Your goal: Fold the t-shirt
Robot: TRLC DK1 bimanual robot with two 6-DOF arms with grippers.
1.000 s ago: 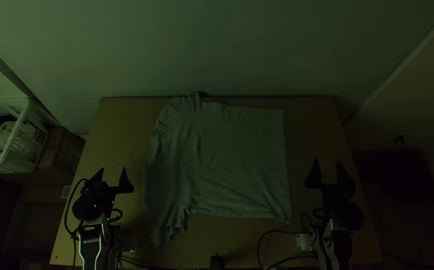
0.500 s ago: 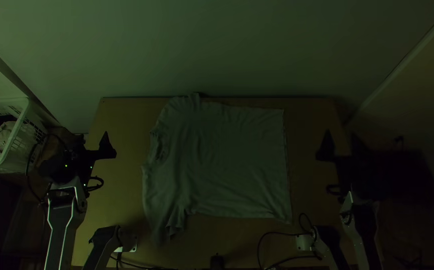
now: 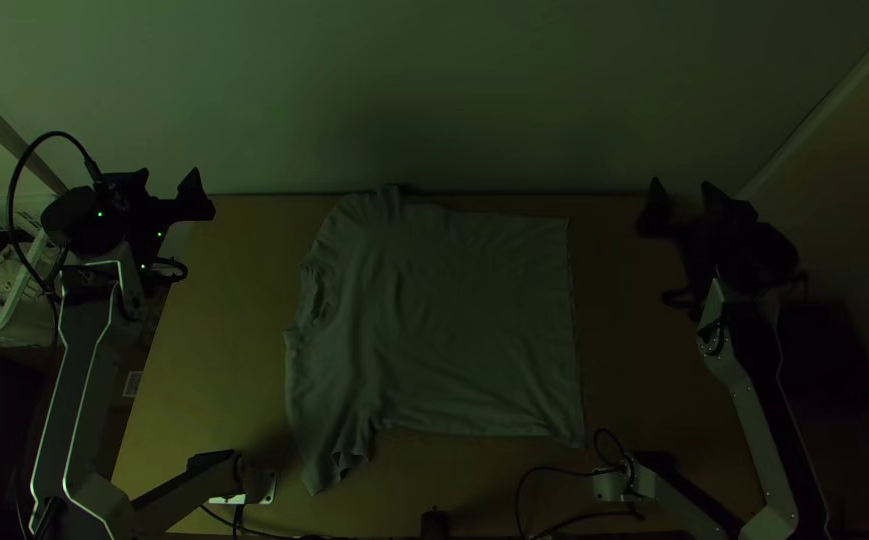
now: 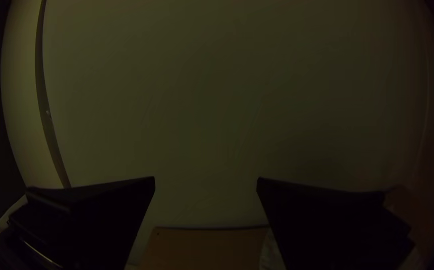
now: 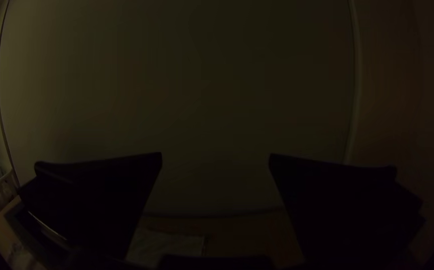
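Observation:
My gripper will make the grey t-shirt [image 3: 454, 320] bunch up at the far sleeve [image 3: 388, 200] when it folds the t-shirt's far side over, because that sleeve lies crumpled next to the t-shirt's smooth body.
My left gripper [image 3: 167, 182] stands open over the table's far left corner, left of the shirt. Over the far right corner, my right gripper [image 3: 683, 190] is open too, holding nothing. Between them the grey t-shirt [image 3: 454, 320] lies spread flat, its hem toward the right, collar and sleeves at the left, the near sleeve wrinkled. In the left wrist view, the left gripper [image 4: 206, 181] has its fingers wide apart, with a bit of the shirt [image 4: 270, 252] behind one. The right wrist view shows the right gripper [image 5: 216, 156] with spread fingers, and the shirt [image 5: 167, 245] below.
A white laundry basket [image 3: 29, 325] with clothes stands off the table's left side, partly behind the left arm. Cables [image 3: 524, 490] lie at the near edge by a small black object [image 3: 434, 524]. Bare tabletop [image 3: 224, 350] shows left of the shirt; a wall rises behind the table.
Both arms have moved up the picture and outward, from beside the shirt's near half to the table's far corners. The shirt lies as before, and both grippers have stayed open.

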